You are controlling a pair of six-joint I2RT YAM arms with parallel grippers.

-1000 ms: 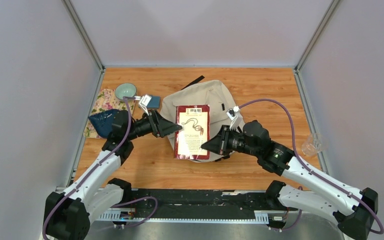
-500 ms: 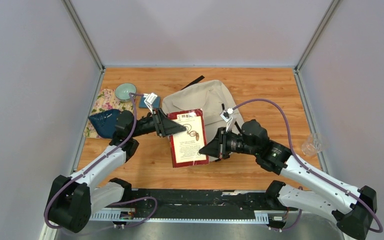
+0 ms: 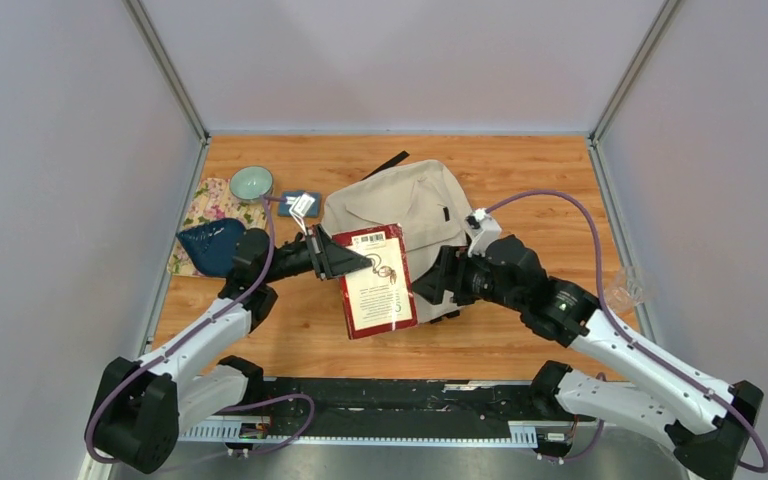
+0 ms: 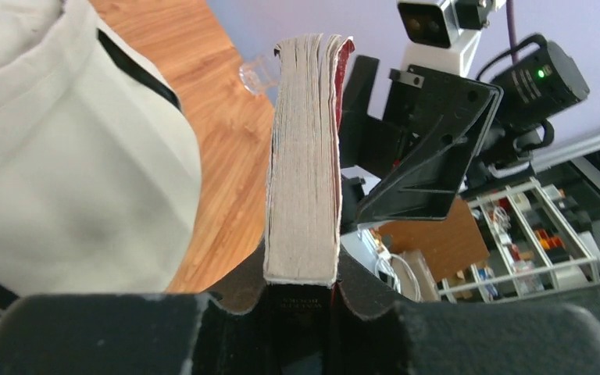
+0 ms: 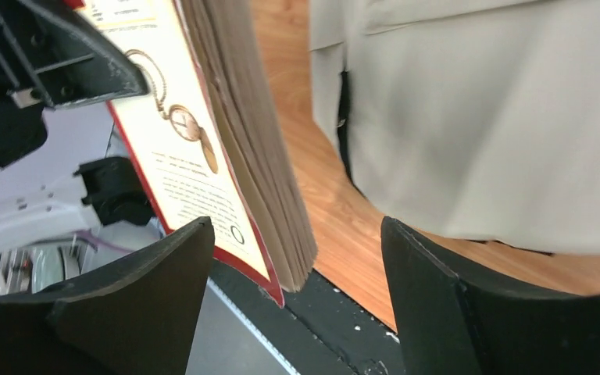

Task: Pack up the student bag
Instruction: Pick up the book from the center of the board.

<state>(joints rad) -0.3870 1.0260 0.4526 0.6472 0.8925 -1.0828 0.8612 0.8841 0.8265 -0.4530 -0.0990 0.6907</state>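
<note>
The bag's fabric point(image 3: 426, 232) lies across its opening, so next my left gripper passes the book's free edge point(image 3: 406, 291) to my right gripper and then lifts the fabric open.
The student bag point(image 3: 410, 205), a cream fabric backpack, lies flat at the table's middle; it also fills the left of the left wrist view point(image 4: 62, 156) and the right of the right wrist view point(image 5: 484, 117). A red-covered paperback book point(image 3: 375, 280) hangs tilted above the bag's near-left edge. My left gripper point(image 3: 345, 258) is shut on the book's upper left edge, and the page block point(image 4: 305, 156) stands straight up from between its jaws point(image 4: 301, 269). My right gripper point(image 3: 428, 285) is open at the book's right side. The book's corner point(image 5: 226, 133) hangs between its spread fingers point(image 5: 297, 234), touching neither.
At the left stand a teal bowl point(image 3: 251, 182), a floral cloth point(image 3: 205, 205), a dark blue folded item point(image 3: 208, 246) and a small blue pouch point(image 3: 295, 205). A clear glass point(image 3: 622, 290) sits by the right wall. The bag's black strap point(image 3: 385, 165) points toward the back.
My left gripper has closed on the book's edge. My right gripper has opened and let the book go. The book has shifted left and toward me, off the bag's middle.
</note>
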